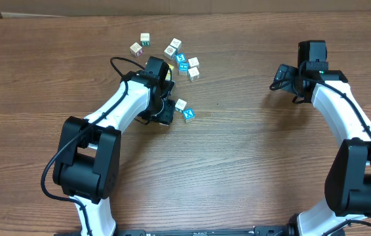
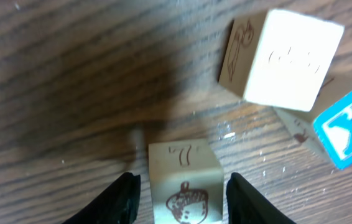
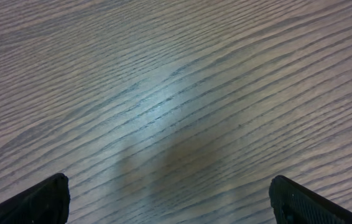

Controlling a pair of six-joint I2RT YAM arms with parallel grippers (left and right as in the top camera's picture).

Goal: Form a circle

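The acorn cube is away from the white cube, so my left gripper should grip the acorn cube and move it close to the white cube's corner (image 2: 243, 98).
The small group of cubes for the circle lies just right of my left gripper (image 1: 166, 115): a white-faced cube (image 1: 181, 103) and a blue X cube (image 1: 188, 114). In the left wrist view a pale cube with an acorn drawing (image 2: 184, 183) stands on the table between my left gripper's (image 2: 182, 190) fingers. A thin gap shows on each side of it, so the jaws are open around it. The white cube (image 2: 285, 59) and the blue X cube (image 2: 350, 127) touch each other just beyond. My right gripper (image 1: 279, 77) hangs wide open over bare wood (image 3: 170, 186).
A looser scatter of white and blue cubes (image 1: 179, 58) lies behind the left arm, with two more cubes (image 1: 139, 44) further left. A black cable (image 1: 117, 62) loops beside the left wrist. The brown wooden table (image 1: 251, 151) spans the whole view.
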